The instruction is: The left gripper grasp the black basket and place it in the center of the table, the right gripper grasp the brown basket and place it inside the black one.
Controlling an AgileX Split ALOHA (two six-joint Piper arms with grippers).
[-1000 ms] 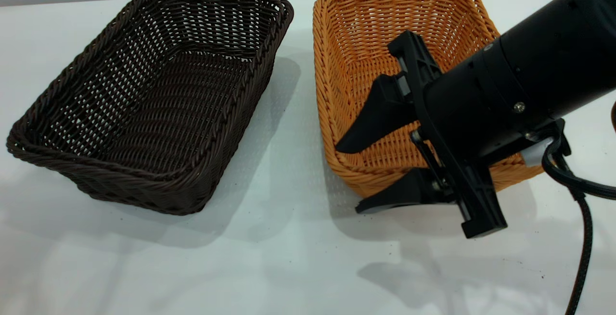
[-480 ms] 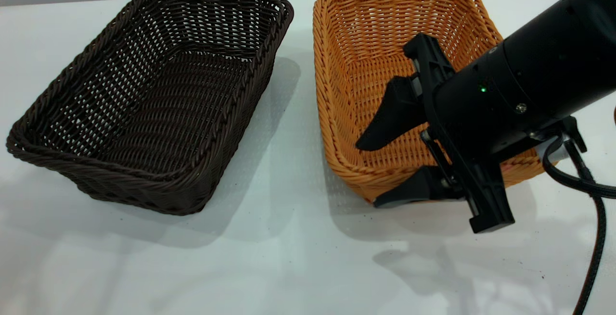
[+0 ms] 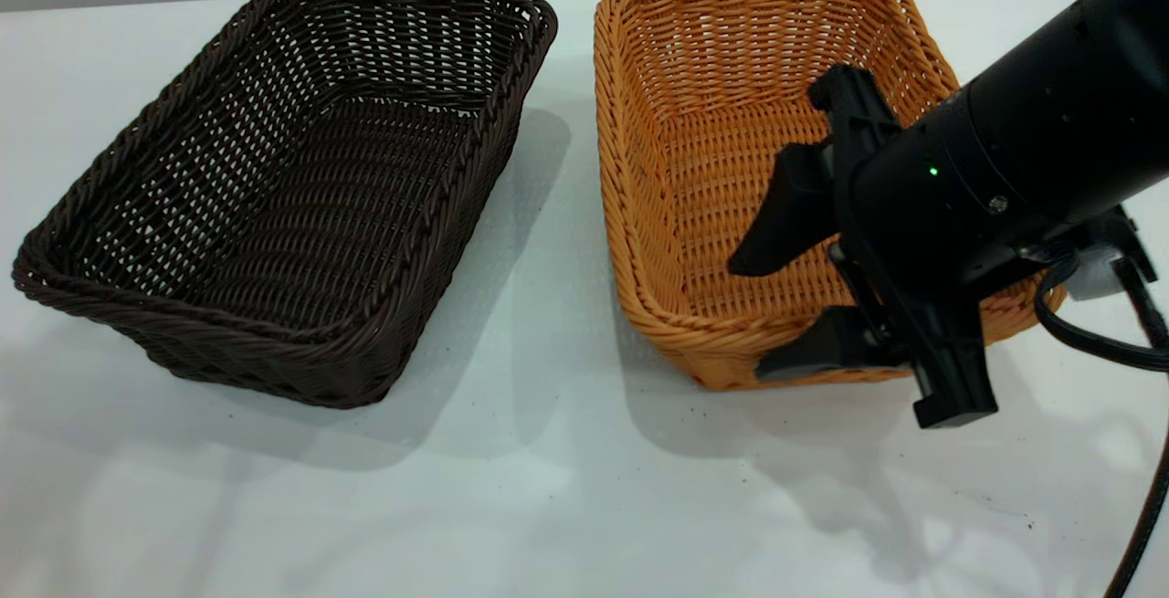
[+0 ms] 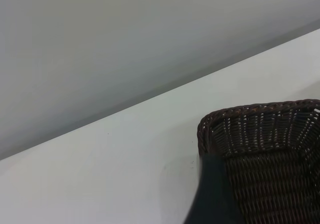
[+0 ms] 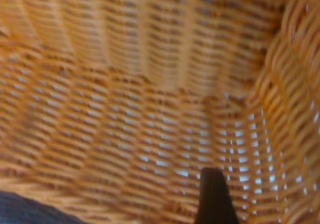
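Note:
The brown basket's near rim (image 3: 756, 331) is between my right gripper's open fingers, so my right gripper should keep going down and close when the brown basket's rim (image 3: 797, 324) is deep in the fingers.
The black basket (image 3: 274, 196) rests on the table (image 3: 548, 507) at the left. The brown basket (image 3: 731, 123) stands beside it on the right, a small gap between them. My right gripper (image 3: 751, 319) is open and straddles the brown basket's near rim: one finger hangs inside the basket, the other is outside, in front of the near wall. The right wrist view shows the brown basket's inner weave (image 5: 125, 109) and one dark fingertip (image 5: 214, 199). A dark part of my left gripper (image 4: 212, 199) shows at a corner of the black basket (image 4: 270, 149); that arm is out of the exterior view.
The right arm's black cable (image 3: 1142, 525) hangs down at the right edge. Bare white table lies in front of both baskets. A grey wall (image 4: 125, 44) runs behind the table's far edge.
My right gripper has slid to the right along the brown basket's near rim, still open. Neither basket has moved.

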